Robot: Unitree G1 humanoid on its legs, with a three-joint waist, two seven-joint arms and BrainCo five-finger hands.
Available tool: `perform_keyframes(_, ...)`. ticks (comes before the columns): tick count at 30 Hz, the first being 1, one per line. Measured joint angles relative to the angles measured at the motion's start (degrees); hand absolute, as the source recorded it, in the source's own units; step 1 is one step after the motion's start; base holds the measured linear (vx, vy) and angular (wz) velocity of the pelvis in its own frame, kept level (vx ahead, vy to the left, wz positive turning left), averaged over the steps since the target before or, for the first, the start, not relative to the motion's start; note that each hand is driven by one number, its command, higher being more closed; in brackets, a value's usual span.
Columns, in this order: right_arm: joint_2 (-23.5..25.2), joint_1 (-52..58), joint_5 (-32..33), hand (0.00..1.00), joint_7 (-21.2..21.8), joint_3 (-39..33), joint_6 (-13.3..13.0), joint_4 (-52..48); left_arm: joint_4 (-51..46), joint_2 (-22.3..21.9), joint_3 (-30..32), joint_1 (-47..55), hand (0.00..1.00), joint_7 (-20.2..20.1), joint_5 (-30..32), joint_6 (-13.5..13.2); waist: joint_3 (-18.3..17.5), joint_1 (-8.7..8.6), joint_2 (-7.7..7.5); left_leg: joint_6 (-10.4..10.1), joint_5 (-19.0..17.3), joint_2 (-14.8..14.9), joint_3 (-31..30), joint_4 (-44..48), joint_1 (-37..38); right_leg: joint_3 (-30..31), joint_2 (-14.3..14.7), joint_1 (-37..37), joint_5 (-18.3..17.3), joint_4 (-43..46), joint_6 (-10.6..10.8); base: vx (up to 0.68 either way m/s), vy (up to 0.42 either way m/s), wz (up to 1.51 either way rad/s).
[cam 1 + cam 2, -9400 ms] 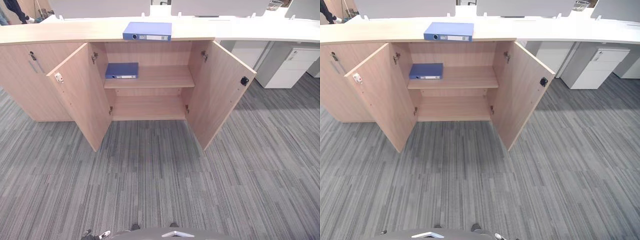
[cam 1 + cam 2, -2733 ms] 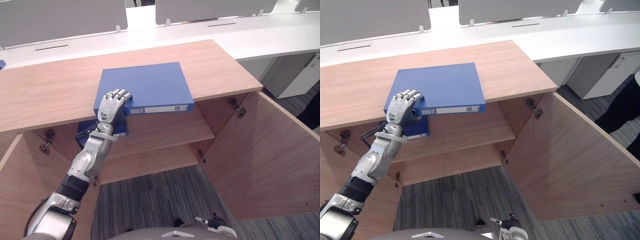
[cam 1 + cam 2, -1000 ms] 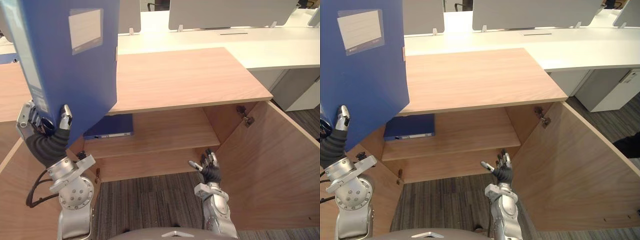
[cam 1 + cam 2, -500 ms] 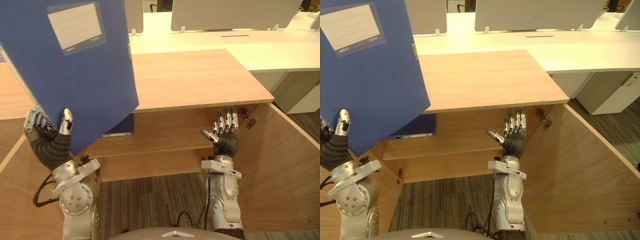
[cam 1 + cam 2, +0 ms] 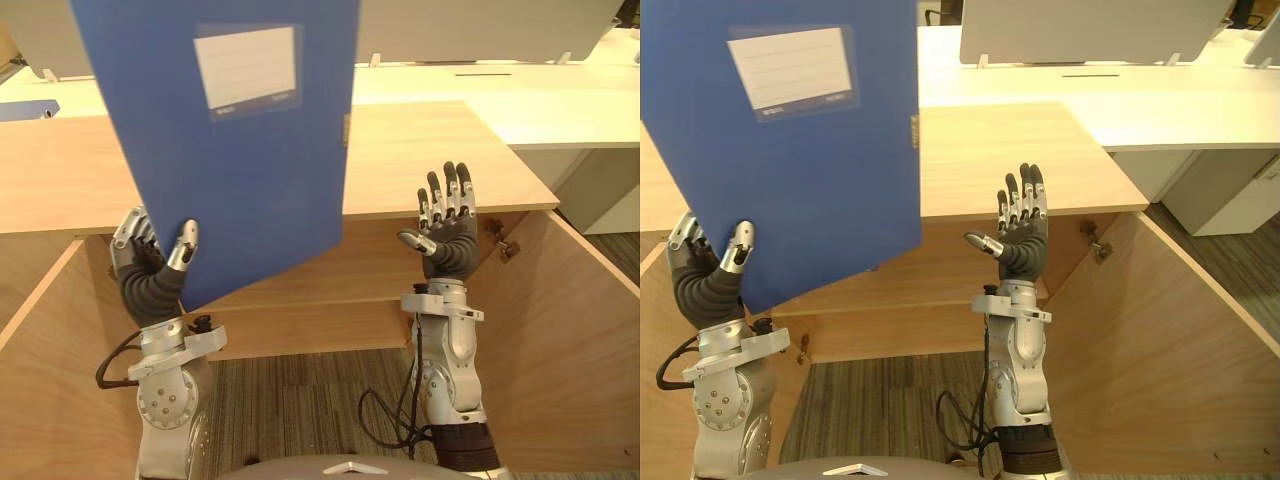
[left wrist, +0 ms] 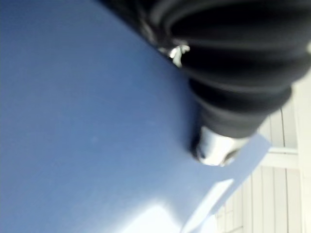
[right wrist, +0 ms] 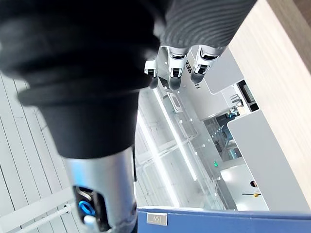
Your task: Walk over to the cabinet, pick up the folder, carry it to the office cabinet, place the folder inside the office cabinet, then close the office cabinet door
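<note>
The blue folder is standing straight up from its lower corner, so I expect it to stay stiff and shut when I take it into the cabinet.
A large blue folder with a white label stands upright in the air in front of the wooden cabinet. My left hand is shut on its lower corner, thumb on the near face and fingers behind it. In the left wrist view the folder's blue cover lies right against the hand. My right hand is raised to the right of the folder, open with straight fingers, a gap away from the folder's edge. The cabinet's upper shelf shows below the folder.
The cabinet's wooden top lies behind both hands. Its right door and left door stand open on either side. White desks with grey screens run behind. Another blue thing lies at far left.
The folder has swung to the right and stands more upright in front of me. My right hand has risen from shelf height to beside the folder, fingers still straight.
</note>
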Motion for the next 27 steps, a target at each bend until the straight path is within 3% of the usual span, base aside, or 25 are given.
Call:
perform_keyframes(14, -2.3, -1.4, 2.9, 0.00, 5.6, 0.6, 1.9, 0.7, 2.5, 3.8, -4.6, 0.0, 1.00, -6.6, 0.0, -0.1, -0.4, 0.47, -0.43, 0.1, 0.1, -0.1, 0.0, 0.0, -0.2, 0.1, -0.1, -0.4, 0.0, 0.0, 0.1, -0.01, -0.002, 0.00)
perform_keyframes(26, -4.0, -1.5, 4.0, 0.00, 10.2, 4.2, 4.3, 5.7, 4.4, 5.6, -6.2, -1.6, 1.00, -8.3, 0.2, -0.1, -1.8, 0.53, -0.75, 0.2, 0.4, -0.1, 0.0, 0.0, -1.0, 0.2, -0.1, -1.2, 0.3, -0.1, 0.3, -0.01, -0.004, 0.00)
perform_keyframes(27, -4.6, -1.5, 4.0, 1.00, 10.4, 4.4, 4.6, 6.1, 4.8, 5.6, -6.2, -1.6, 1.00, -8.3, 0.2, -0.1, -1.9, 0.52, -0.79, 0.2, 0.4, -0.1, 0.0, 0.0, -1.0, 0.2, -0.1, -1.2, 0.3, -0.1, 0.2, 0.00, 0.000, 0.00)
